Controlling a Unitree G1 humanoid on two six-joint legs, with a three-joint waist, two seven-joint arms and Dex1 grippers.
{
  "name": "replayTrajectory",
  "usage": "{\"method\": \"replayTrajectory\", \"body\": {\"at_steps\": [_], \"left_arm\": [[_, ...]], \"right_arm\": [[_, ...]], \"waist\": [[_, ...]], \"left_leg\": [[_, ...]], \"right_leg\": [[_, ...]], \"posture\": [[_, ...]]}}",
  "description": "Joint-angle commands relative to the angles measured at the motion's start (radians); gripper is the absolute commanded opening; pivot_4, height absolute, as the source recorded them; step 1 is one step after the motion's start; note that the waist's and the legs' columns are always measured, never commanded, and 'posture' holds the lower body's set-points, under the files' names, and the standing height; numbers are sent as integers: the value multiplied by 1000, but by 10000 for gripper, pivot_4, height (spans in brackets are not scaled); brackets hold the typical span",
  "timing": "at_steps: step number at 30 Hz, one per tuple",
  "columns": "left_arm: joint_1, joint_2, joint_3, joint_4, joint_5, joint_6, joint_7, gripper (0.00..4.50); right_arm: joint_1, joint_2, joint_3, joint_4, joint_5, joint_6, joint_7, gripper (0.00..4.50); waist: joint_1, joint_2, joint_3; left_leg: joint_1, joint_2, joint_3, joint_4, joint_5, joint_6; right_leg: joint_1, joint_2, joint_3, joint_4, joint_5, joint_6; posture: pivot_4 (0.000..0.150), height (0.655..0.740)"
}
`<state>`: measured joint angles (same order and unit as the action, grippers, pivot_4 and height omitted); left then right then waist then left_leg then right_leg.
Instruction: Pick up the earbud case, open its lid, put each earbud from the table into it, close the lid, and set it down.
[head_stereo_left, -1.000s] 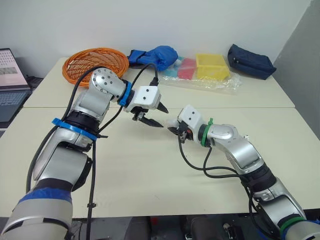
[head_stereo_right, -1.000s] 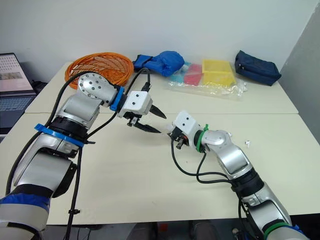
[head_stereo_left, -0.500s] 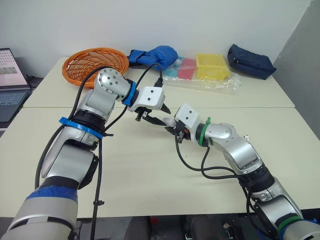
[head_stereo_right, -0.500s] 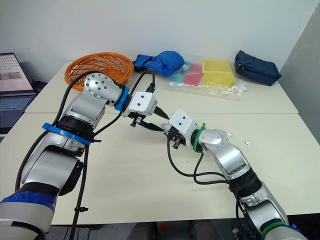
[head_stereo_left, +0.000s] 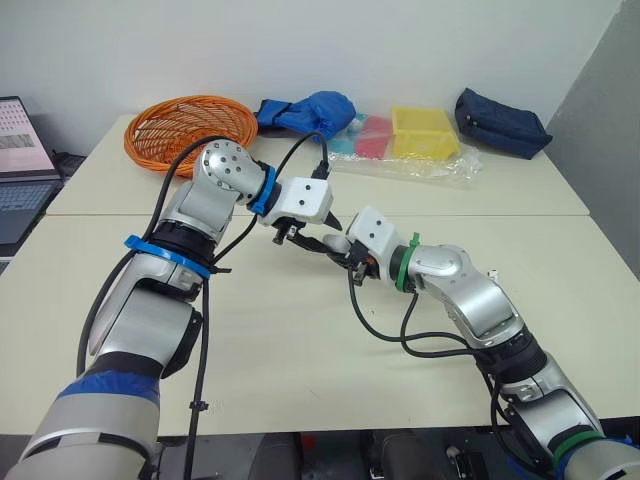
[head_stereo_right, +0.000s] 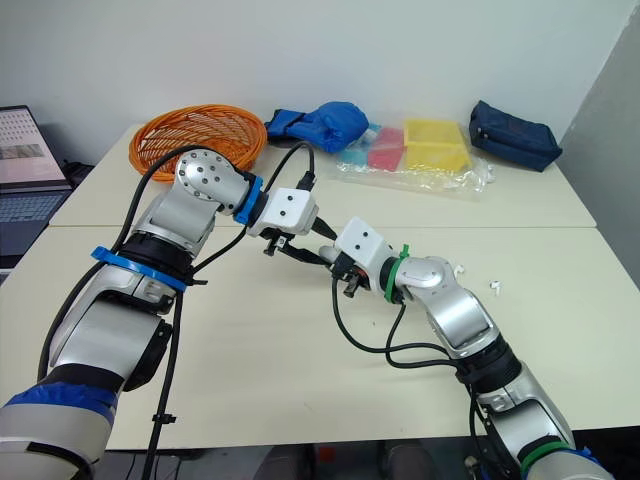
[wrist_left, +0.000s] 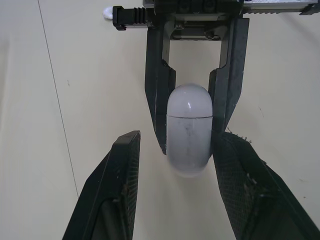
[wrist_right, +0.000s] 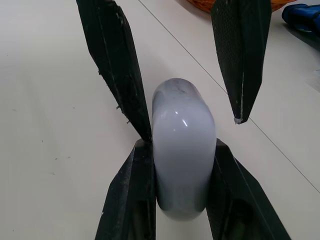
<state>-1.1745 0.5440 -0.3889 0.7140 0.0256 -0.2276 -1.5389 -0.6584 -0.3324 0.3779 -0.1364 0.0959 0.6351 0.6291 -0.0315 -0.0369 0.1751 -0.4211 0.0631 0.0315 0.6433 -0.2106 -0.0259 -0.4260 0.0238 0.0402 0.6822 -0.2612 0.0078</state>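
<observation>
My gripper will open the lid, which will swing back, still attached, and stay up, since a thin seam (wrist_left: 189, 117) sets off the earbud case's short rounded cap (wrist_left: 189, 101).
A pale grey, rounded earbud case (wrist_right: 184, 150) is held above the table, with my right gripper (head_stereo_left: 350, 262) shut on its lower part. My left gripper (head_stereo_left: 322, 240) faces it from the other side and is open. Its two fingers (wrist_right: 115, 65) straddle the case's upper part, one fingertip close against the case and the other apart from it. In the left wrist view the case (wrist_left: 189, 130) stands between the right gripper's fingers (wrist_left: 156, 100). Two small white earbuds (head_stereo_right: 495, 287) (head_stereo_right: 458, 270) lie on the table to the right of my right forearm.
An orange wicker basket (head_stereo_left: 190, 125) stands at the back left, next to a blue cloth bundle (head_stereo_left: 310, 110). A yellow box (head_stereo_left: 422, 130) on clear plastic and a navy pouch (head_stereo_left: 500, 122) lie at the back right. A laptop (head_stereo_left: 20, 170) stands off the table's left side.
My left gripper has moved right to meet the right gripper, and its open fingers now straddle the case. The right gripper has shifted slightly left with the case.
</observation>
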Motion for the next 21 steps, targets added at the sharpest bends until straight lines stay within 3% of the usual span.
{"method": "replayTrajectory", "body": {"at_steps": [1,3,4,21], "left_arm": [[-25,-3,25,-10,3,-15,-3,13515],[-25,-2,22,-7,11,-24,-1,7993],[-25,-4,24,-8,10,-18,-3,7614],[-9,-10,43,-25,0,-6,5,7613]], "right_arm": [[-23,8,-16,-62,-6,-14,1,8573],[-23,9,-17,-62,-8,-13,2,8573],[-23,10,-17,-62,-9,-13,3,8573],[-25,-2,-16,-50,-37,-12,28,8573]], "waist": [[0,0,0],[0,0,0],[0,0,0],[0,0,0]], "left_leg": [[0,0,0,0,0,0],[0,0,0,0,0,0],[0,0,0,0,0,0],[0,0,0,0,0,0]], "right_leg": [[0,0,0,0,0,0],[0,0,0,0,0,0],[0,0,0,0,0,0],[0,0,0,0,0,0]], "posture": [[1500,7400],[1500,7400],[1500,7400],[1500,7400]]}}
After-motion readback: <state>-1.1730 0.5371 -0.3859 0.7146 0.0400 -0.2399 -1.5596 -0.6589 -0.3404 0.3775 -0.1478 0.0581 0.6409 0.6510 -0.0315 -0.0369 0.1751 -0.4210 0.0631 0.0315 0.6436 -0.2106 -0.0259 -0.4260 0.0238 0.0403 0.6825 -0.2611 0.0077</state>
